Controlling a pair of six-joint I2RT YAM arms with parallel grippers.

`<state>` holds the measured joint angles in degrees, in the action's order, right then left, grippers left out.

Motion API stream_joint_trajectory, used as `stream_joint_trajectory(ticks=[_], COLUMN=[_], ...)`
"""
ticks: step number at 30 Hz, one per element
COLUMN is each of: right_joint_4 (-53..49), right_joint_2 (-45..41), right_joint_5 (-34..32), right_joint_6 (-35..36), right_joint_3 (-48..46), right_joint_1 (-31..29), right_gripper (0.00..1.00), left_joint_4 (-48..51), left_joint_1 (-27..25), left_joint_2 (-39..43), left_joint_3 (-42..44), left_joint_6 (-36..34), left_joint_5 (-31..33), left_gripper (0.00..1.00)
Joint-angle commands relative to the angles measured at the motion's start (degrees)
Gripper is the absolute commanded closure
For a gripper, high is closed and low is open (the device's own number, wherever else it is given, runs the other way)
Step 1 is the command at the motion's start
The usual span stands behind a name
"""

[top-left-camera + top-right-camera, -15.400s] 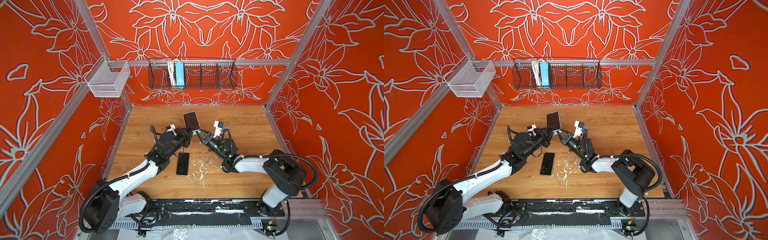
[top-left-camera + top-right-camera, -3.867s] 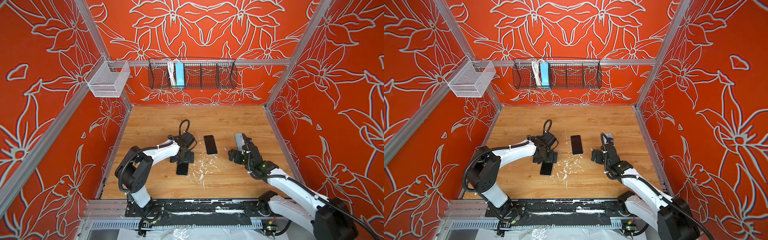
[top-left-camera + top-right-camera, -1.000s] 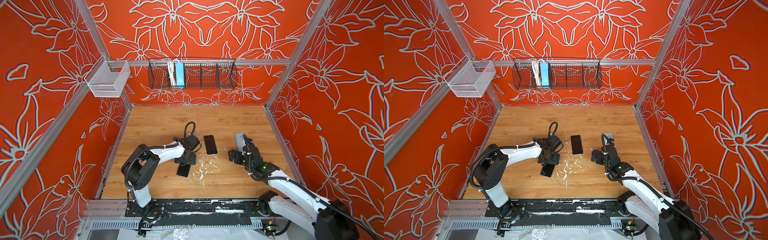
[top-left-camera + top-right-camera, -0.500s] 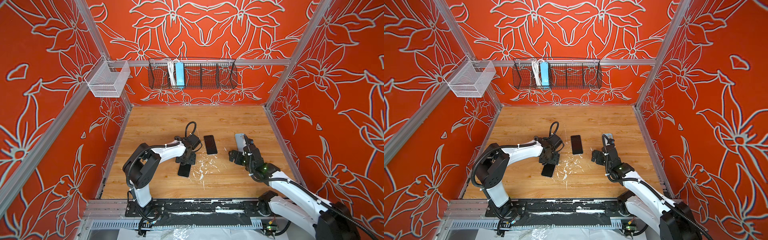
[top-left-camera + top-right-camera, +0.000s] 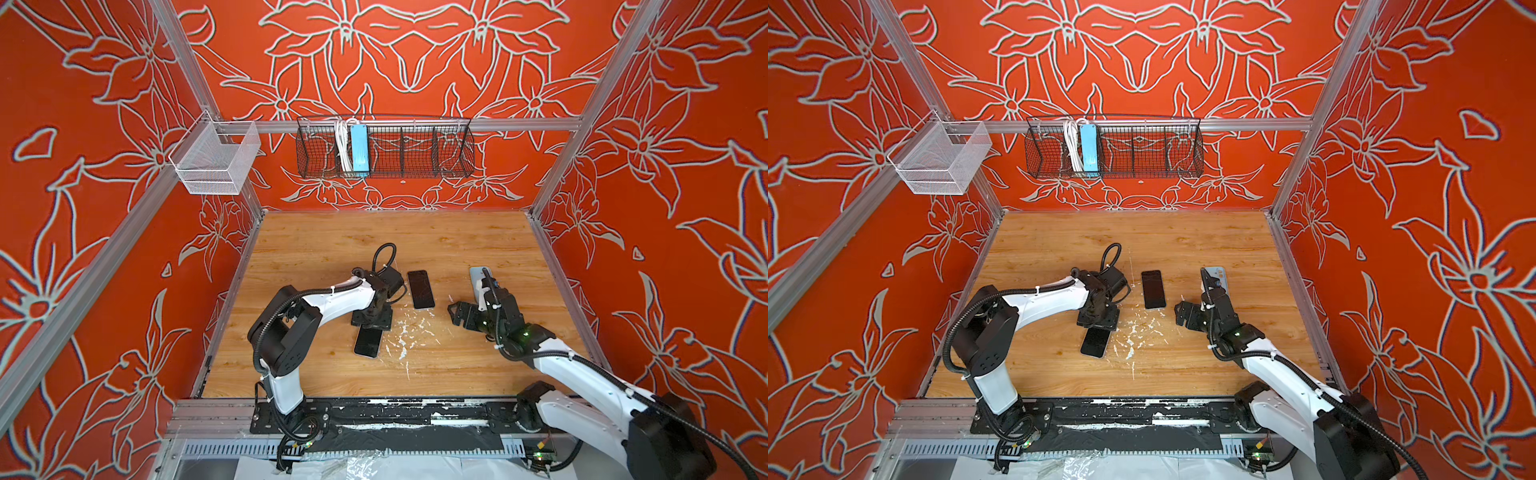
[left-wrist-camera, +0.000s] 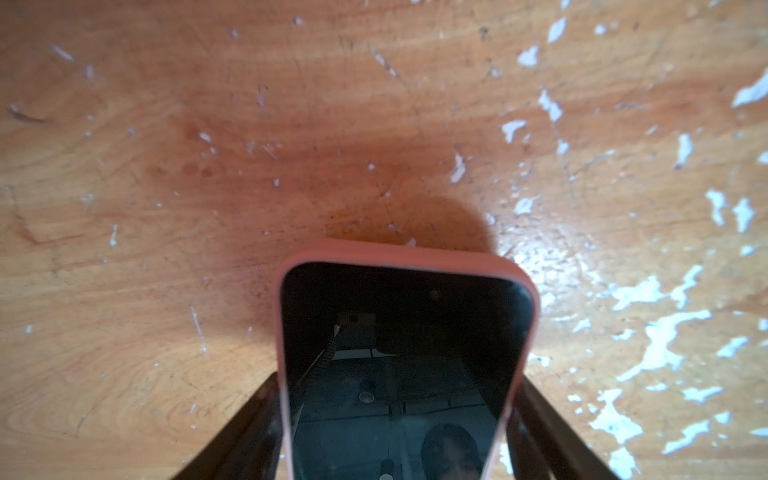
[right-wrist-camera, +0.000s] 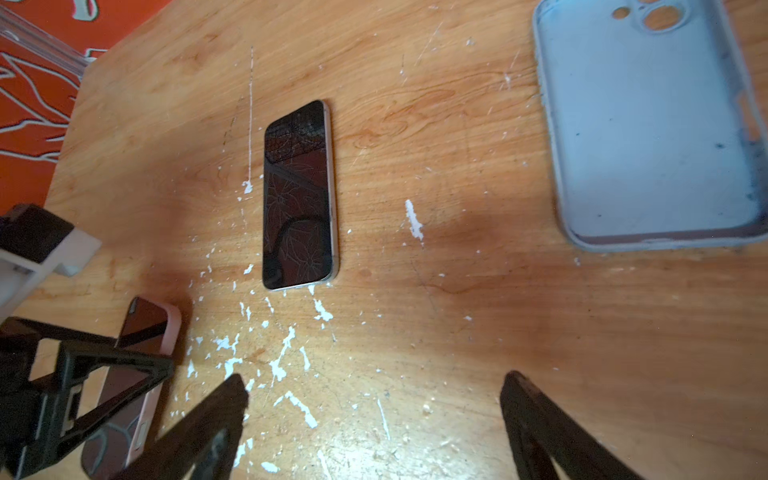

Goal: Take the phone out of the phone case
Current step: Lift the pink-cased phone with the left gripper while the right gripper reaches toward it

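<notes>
I should keep moving my right gripper toward the case's long side [image 5: 380, 342] until the fingers straddle it, because my left gripper leaves the pink phone case's near half [image 5: 368, 342] free.
A phone in a pink phone case [image 6: 399, 251] is held screen up just above the wooden table [image 5: 415, 374], left of centre in both top views [image 5: 368, 343] [image 5: 1096, 343]. My left gripper [image 5: 372, 321] [image 6: 397, 386] points down over its far end. Its dark fingers [image 6: 257, 415] press against the case's two long sides, shut on it. The cased phone is lifted just off the table. My right gripper [image 5: 461, 316] [image 7: 374, 380] hovers to the right, open, with only bare table between its fingers [image 7: 224, 407].
A bare phone [image 5: 421, 289] [image 7: 298, 195] lies screen up between the arms. An empty blue-grey case [image 5: 1219, 275] [image 7: 652, 124] lies behind the right gripper. White scuffs [image 5: 403, 336] mark the table's middle. Wire baskets [image 5: 384, 147] [image 5: 214, 160] hang on the walls.
The left gripper's fingers have closed in onto the sides of the pink case. The right arm and the loose phone have hardly moved.
</notes>
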<state>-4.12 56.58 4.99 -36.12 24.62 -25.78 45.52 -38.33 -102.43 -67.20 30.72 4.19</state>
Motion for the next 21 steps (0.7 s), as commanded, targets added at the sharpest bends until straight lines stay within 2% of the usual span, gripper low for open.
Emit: stream_joint_trajectory(ticks=[1, 15, 21], right_joint_4=[3.8, 14.7, 24.4], right_joint_2=[1.0, 6.7, 12.7], right_joint_5=[6.0, 22.9, 31.4], right_joint_6=[-0.5, -3.9, -6.1], right_joint_3=[0.0, -3.6, -4.7], right_joint_1=[-0.6, -0.5, -0.7], right_gripper=[0.03, 0.04, 0.07], left_joint_4=[2.2, 0.8, 0.4], left_joint_1=[-0.3, 1.0, 1.3], left_joint_2=[0.8, -0.2, -0.5], left_joint_3=[-1.4, -6.3, -7.8], left_joint_6=[1.1, 4.8, 5.1], left_joint_5=[0.9, 0.3, -1.3], left_gripper=[0.59, 0.59, 0.60])
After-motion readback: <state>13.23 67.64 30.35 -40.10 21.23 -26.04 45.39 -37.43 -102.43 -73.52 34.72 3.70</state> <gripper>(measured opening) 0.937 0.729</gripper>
